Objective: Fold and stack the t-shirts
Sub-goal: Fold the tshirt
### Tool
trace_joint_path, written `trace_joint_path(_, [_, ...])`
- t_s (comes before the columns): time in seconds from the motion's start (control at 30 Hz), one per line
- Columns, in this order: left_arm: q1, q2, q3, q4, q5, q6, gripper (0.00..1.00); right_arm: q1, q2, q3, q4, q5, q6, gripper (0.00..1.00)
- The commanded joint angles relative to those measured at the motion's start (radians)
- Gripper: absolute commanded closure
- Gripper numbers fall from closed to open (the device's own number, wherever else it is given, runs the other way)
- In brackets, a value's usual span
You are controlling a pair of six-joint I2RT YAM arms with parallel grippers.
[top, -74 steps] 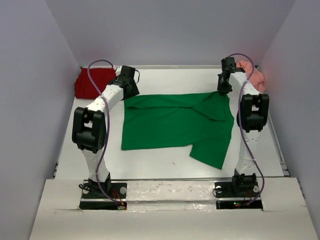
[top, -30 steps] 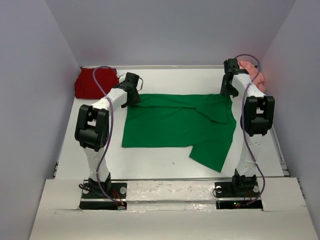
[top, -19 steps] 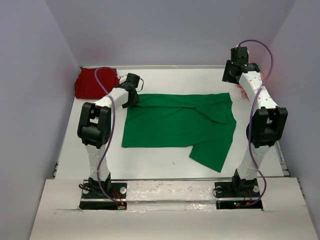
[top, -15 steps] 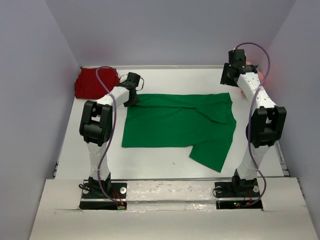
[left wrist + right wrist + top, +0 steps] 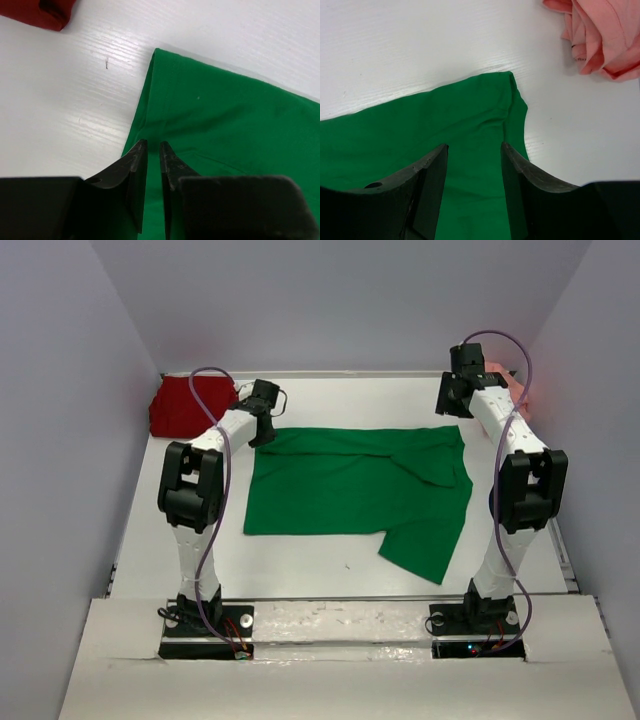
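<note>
Neither of my grippers is holding the green t-shirt (image 5: 261, 448) yet, so next my right gripper needs to go down near the far right corner (image 5: 452, 438) and close there before it can move the t-shirt.
The green t-shirt (image 5: 350, 485) lies spread flat mid-table, with one flap reaching toward the front right. My left gripper (image 5: 262, 436) sits low over its far left corner. In the left wrist view the left gripper (image 5: 152, 145) has its jaws drawn to a slim gap, with green cloth (image 5: 225, 125) showing in it. My right gripper (image 5: 452, 412) hangs open above the far right corner. The right gripper (image 5: 474, 146) holds nothing, and green cloth (image 5: 420, 130) lies under it. The dark red t-shirt (image 5: 180, 405) is folded at the far left, and the salmon pink one (image 5: 516, 392) is bunched at the far right.
Grey walls close in the white table (image 5: 320, 565) on the left, back and right. The red shirt's edge (image 5: 40, 10) lies just beyond the left gripper. The pink shirt (image 5: 602, 35) lies just right of the right gripper. Purple cables loop above both wrists.
The left jaws have narrowed to a slim gap over the green shirt's far left corner. The right gripper rose toward the back, then came back over the far right corner, now open.
</note>
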Motion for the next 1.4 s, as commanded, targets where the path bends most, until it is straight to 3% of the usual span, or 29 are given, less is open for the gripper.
trace_joint_path(0.0, [0.004, -0.096, -0.029, -0.009, -0.034, -0.013, 0.73, 0.011, 0.000, -0.009, 0.037, -0.009, -0.009, 0.48])
trace_joint_path(0.2, [0.004, -0.058, 0.003, 0.017, 0.027, 0.015, 0.75, 0.021, -0.003, -0.014, 0.039, -0.004, -0.013, 0.48])
trace_joint_path(0.27, [0.004, -0.033, -0.008, 0.025, 0.051, 0.010, 0.89, 0.021, -0.010, -0.014, 0.037, 0.002, -0.015, 0.48])
trace_joint_path(0.37, [0.004, -0.007, -0.026, 0.033, 0.063, 0.005, 0.99, 0.021, -0.024, -0.017, 0.039, 0.003, -0.015, 0.48])
trace_joint_path(0.93, [0.009, 0.059, -0.086, 0.013, 0.038, -0.041, 1.00, 0.021, 0.019, -0.034, 0.029, -0.023, -0.007, 0.48])
trace_joint_path(1.03, [0.021, 0.062, -0.075, 0.008, 0.043, -0.044, 1.00, 0.021, 0.049, -0.037, 0.012, -0.017, 0.005, 0.63])
trace_joint_path(1.07, [0.023, 0.062, -0.071, 0.002, 0.043, -0.045, 1.00, 0.021, 0.063, -0.044, 0.008, -0.002, 0.010, 0.91])
trace_joint_path(1.1, [0.024, 0.060, -0.068, 0.002, 0.043, -0.045, 1.00, 0.021, 0.071, -0.047, 0.006, 0.005, 0.011, 1.00])
trace_joint_path(1.37, [0.049, 0.070, -0.051, -0.001, 0.063, -0.045, 1.00, 0.021, 0.112, -0.101, 0.008, 0.040, 0.027, 1.00])
